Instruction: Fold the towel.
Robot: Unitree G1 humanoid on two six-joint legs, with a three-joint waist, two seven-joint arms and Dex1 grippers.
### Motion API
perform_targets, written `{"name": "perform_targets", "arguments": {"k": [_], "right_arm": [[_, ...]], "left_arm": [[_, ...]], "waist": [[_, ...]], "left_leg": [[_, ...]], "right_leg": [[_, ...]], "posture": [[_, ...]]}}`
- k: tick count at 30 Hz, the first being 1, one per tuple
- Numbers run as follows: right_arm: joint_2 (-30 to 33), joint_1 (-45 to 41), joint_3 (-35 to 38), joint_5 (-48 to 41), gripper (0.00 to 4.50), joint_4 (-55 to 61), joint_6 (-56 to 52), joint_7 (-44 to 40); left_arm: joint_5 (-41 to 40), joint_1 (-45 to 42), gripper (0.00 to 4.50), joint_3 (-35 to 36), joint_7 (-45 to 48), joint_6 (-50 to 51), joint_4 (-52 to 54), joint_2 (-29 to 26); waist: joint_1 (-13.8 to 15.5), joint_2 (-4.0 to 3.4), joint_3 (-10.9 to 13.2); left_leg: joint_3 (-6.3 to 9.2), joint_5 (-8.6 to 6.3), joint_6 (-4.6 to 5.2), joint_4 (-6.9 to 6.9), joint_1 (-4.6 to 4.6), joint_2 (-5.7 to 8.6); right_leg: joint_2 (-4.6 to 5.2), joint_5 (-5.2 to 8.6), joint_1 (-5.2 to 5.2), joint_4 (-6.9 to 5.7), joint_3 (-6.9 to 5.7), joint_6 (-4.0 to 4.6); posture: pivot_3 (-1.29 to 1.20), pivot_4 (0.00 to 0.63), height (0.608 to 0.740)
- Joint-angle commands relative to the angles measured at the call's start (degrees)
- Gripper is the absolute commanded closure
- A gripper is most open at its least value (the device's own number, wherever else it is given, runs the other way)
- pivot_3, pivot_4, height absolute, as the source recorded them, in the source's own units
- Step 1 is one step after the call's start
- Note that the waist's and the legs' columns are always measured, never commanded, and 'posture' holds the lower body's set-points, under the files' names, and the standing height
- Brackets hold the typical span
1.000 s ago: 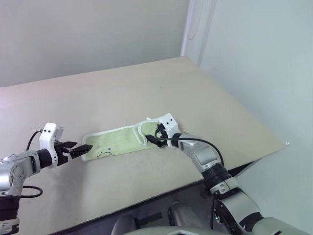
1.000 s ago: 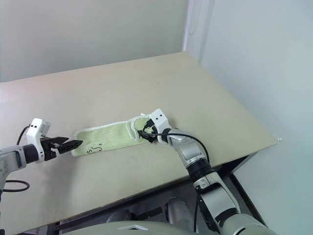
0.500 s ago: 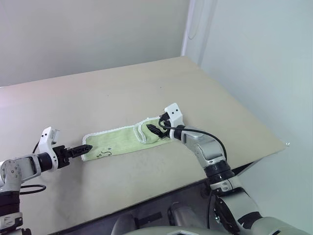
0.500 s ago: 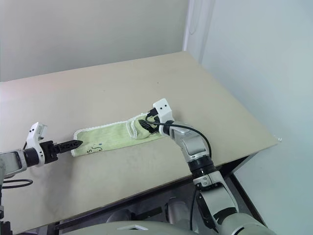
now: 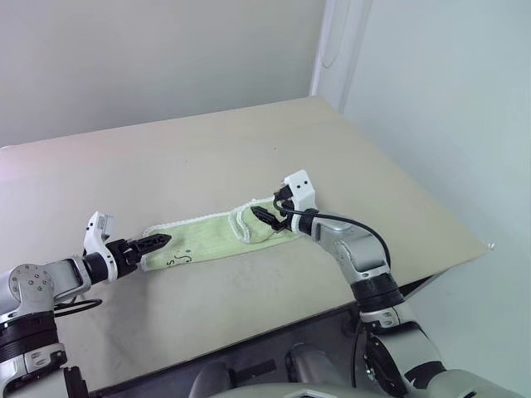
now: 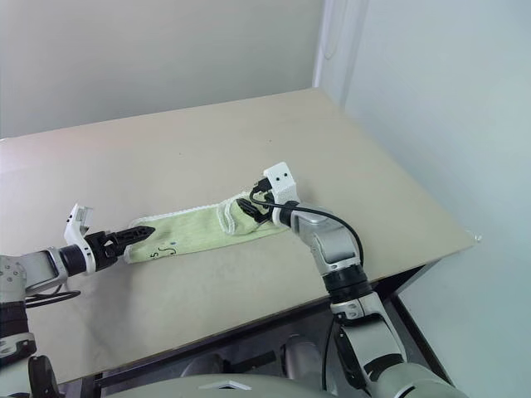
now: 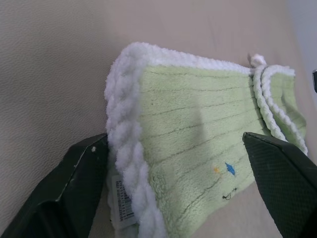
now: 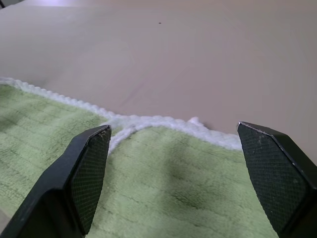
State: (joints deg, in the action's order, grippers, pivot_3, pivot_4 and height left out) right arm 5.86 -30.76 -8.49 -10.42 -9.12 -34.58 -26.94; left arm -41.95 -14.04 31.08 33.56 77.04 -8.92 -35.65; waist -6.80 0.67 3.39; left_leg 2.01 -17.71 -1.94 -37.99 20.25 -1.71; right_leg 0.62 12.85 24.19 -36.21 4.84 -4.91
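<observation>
I expect the towel's bottom side to show more stitching when I fold the white edging [image 7: 130, 124] over, because black stitching [image 5: 178, 259] runs over the towel's near edge.
The towel [image 5: 207, 236] is a pale lime-green strip with white edging, lying flat across the near part of the table; its right end is folded back on itself. My left gripper [image 5: 152, 244] is open at the towel's left end, low over the table. In the left wrist view its fingers [image 7: 74, 193] stand on either side of that white-edged end [image 7: 124, 148], beside a small white tag [image 7: 121, 201]. My right gripper [image 5: 267, 217] is open just above the folded right end, with nothing between its fingers [image 8: 84, 173] but the towel [image 8: 163, 188] below them.
The beige table [image 5: 249, 141] stretches far behind the towel. Its front edge [image 5: 249, 327] runs close below the towel, and its right edge [image 5: 431, 199] drops off toward a white wall.
My left gripper has slid right to the towel's left end and rolled about its own axis. My right gripper has lifted a little off the folded right end. The towel has stayed put.
</observation>
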Motion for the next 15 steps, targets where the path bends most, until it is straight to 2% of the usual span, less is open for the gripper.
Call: {"name": "perform_targets", "arguments": {"k": [1, 10, 11, 15], "right_arm": [[-0.1, -0.5, 0.8, -0.7, 0.2, 2.8, 0.2, 0.2], [-0.4, -0.4, 0.8, -0.7, 0.2, 2.6, 0.5, 0.5], [-0.4, -0.3, 0.7, -0.7, 0.2, 2.8, 0.5, 0.5], [-0.1, 0.3, 0.7, -0.9, 0.2, 3.5, 0.3, 0.2]], "left_arm": [[-1.2, -0.3, 0.95, -0.9, 0.2, 1.2, 0.5, 0.4], [-3.3, 0.9, 4.3, 0.6, 1.5, 1.0, 2.9, -0.7], [-3.7, 1.1, 4.46, 0.9, 1.7, 1.0, 3.2, -1.0], [-4.6, 2.7, 4.46, 1.2, 3.0, 1.2, 4.5, -2.7]], "waist": [[-0.1, 0.0, 0.0], [-0.4, 0.0, 0.0], [-0.4, 0.0, 0.0], [-0.4, 0.0, 0.0]], "left_leg": [[0.0, 0.0, 0.0, 0.0, 0.0, 0.0], [0.01, 0.0, 0.0, 0.01, 0.03, -0.01], [0.01, 0.0, 0.0, 0.01, 0.03, -0.01], [0.01, 0.0, 0.0, 0.02, 0.04, -0.01]], "right_leg": [[0.0, 0.0, 0.0, 0.0, 0.0, 0.0], [-0.02, -0.02, 0.05, 0.0, 0.0, 0.0], [-0.02, -0.01, 0.05, 0.0, 0.0, 0.0], [-0.02, -0.01, 0.06, 0.01, 0.0, 0.0]], "posture": [[0.0, 0.0, 0.74], [0.0, 0.0, 0.74], [0.0, 0.0, 0.74], [0.0, 0.0, 0.74]]}}
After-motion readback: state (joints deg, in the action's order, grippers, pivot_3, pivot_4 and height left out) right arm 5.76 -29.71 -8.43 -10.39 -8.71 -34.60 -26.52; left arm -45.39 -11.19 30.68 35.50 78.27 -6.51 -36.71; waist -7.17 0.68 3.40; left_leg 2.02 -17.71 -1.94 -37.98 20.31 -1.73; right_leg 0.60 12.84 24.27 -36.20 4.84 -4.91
